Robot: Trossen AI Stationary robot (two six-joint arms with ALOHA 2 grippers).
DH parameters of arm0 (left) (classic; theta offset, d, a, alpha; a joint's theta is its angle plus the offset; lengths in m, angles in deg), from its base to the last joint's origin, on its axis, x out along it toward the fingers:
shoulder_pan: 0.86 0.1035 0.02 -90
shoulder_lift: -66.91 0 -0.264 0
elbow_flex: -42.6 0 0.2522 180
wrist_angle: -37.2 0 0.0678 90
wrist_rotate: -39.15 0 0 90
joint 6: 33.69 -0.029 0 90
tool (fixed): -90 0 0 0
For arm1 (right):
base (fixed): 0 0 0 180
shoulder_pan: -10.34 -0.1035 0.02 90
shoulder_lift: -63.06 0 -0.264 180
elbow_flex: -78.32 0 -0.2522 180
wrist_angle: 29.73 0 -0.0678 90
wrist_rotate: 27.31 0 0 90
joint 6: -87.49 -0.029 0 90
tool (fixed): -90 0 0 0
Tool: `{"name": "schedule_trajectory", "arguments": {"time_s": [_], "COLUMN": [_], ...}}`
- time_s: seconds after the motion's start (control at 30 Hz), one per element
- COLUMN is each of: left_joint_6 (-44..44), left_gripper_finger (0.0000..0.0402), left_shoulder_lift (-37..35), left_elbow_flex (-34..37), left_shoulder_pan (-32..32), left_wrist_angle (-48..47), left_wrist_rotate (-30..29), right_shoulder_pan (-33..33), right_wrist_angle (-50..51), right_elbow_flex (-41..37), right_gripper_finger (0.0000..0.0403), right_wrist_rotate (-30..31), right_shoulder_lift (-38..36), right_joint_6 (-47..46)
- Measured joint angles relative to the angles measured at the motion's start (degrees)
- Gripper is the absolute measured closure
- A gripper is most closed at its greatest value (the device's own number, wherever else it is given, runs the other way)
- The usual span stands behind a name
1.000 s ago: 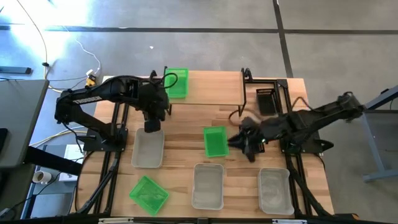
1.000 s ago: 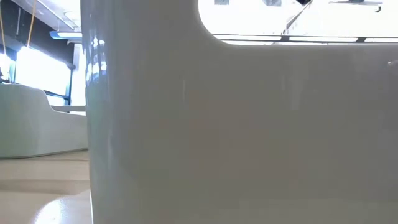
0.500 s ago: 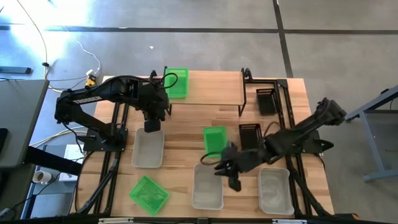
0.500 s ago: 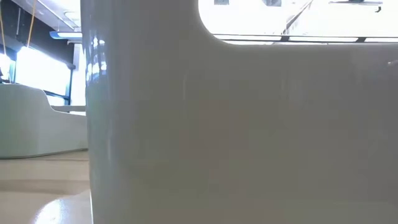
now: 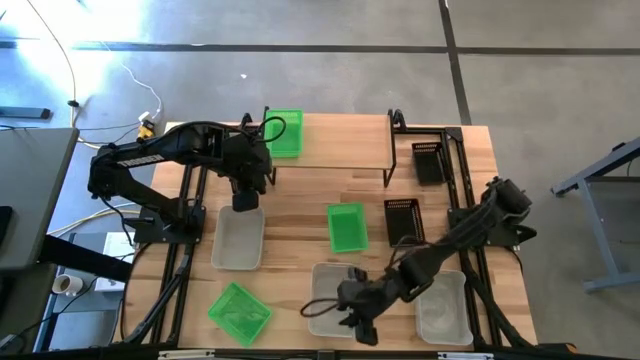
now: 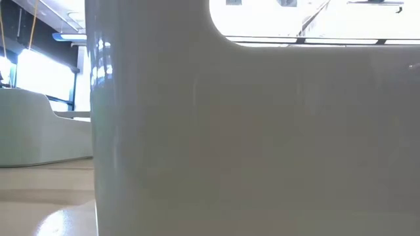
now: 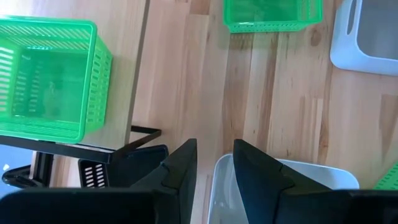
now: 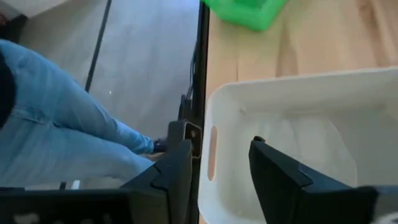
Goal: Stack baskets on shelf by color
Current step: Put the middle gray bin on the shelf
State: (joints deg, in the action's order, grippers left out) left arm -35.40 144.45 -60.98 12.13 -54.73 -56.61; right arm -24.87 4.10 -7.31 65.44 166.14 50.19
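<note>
My right gripper's open fingers are on both sides of the near end (image 8: 209, 181) of the middle whitish basket. I should keep going down until they get to the basket's handle slot (image 8: 212, 153), and then close them.
The shelf (image 5: 335, 145) stands at the far middle, and a green basket (image 5: 285, 133) rests on its left end. My right gripper (image 5: 356, 318) is open at the near end of the middle whitish basket (image 5: 330, 290). One finger is outside that basket's end wall and one inside. My left gripper (image 5: 245, 202) hangs open above the far end of the left whitish basket (image 5: 238, 242). Two black baskets (image 5: 402, 218) (image 5: 428, 162), a green basket (image 5: 346, 227) and another green one (image 5: 238, 312) sit on the table.
A third whitish basket (image 5: 441, 305) sits at the near right. In the low view a whitish basket wall (image 6: 230, 131) fills nearly the whole picture. A person's legs in blue jeans (image 8: 68, 124) stand just beyond the table's near edge (image 8: 203, 74).
My right gripper has swept from the table's middle right toward the near edge and the left, sinking, to the middle whitish basket's near end. A black basket now stands on the table where that gripper was.
</note>
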Motion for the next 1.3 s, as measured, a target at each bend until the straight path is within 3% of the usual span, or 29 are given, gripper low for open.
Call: {"name": "schedule_trajectory", "arguments": {"time_s": [0.53,0.83,1.03,1.3], "left_joint_6": [0.0,0.0,0.02,0.02], "left_gripper_finger": [0.0305,0.0305,0.0305,0.0305], "left_shoulder_lift": [0.02,0.02,0.02,0.02], "left_elbow_flex": [0.01,0.01,0.01,0.01], "left_shoulder_pan": [0.0,0.0,-0.01,0.07], "left_wrist_angle": [0.02,0.12,0.15,0.35], "left_wrist_rotate": [0.0,0.0,0.0,0.0], "right_shoulder_pan": [-4.34,-4.34,-4.34,-4.05], "right_wrist_angle": [-4.78,-6.67,-11.07,-8.14], "right_elbow_flex": [0.36,0.36,0.36,0.35], "right_gripper_finger": [0.0261,0.0261,0.0261,0.0262], "right_wrist_rotate": [1.31,2.19,-0.2,0.69], "right_shoulder_lift": [8.57,9.39,13.15,14.82], "right_joint_6": [-1.77,-1.7,-1.54,-4.28]}}
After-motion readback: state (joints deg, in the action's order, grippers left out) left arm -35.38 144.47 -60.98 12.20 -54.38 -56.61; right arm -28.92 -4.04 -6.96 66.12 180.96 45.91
